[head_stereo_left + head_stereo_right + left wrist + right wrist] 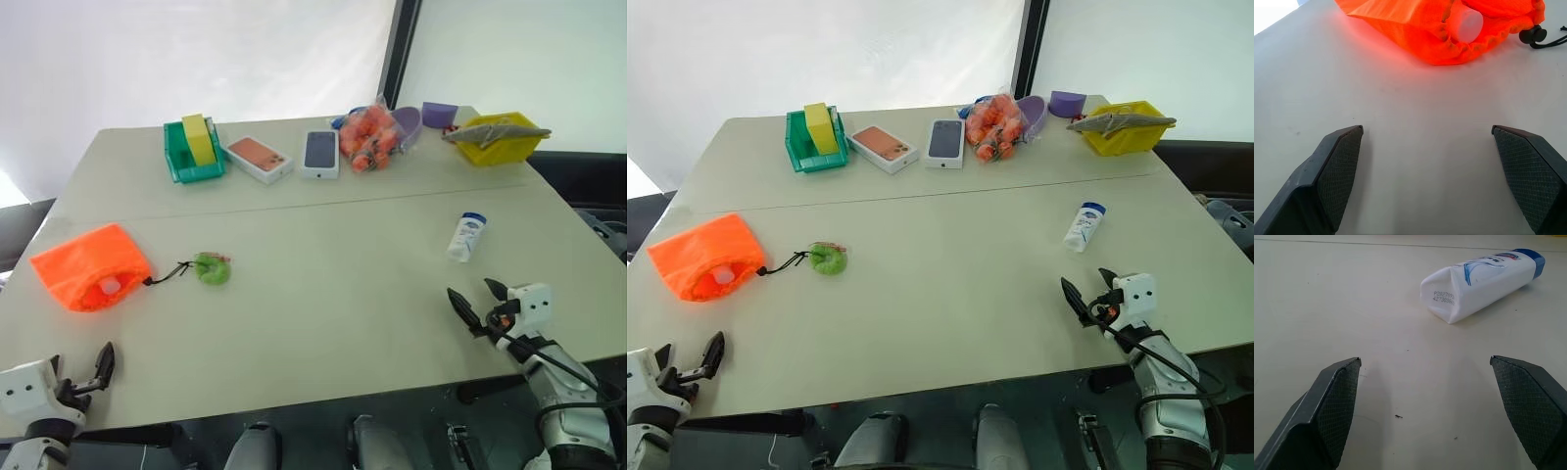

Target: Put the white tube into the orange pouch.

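A toggle (149, 281) beside the orange pouch's opening (110, 286) has the black cord running through it, so the pouch's opening will draw closed when the robot pulls the charm.
The white tube (466, 237) with its blue cap lies flat on the right half of the table, also close ahead in the right wrist view (1479, 281). My right gripper (473, 294) hovers open a short way in front of it, nothing between its fingers. The orange pouch (90, 266) lies at the left, its mouth facing me with something white and rounded (1466, 22) showing inside. Its black cord runs to a green charm (212, 268). My left gripper (691, 357) is open near the table's front edge, short of the pouch (1449, 24).
Along the far edge stand a green bin (193, 149) with a yellow block, two phone boxes (260, 157) (320, 153), a clear bag of orange items (370, 137), purple pieces (439, 113) and a yellow bin (500, 137).
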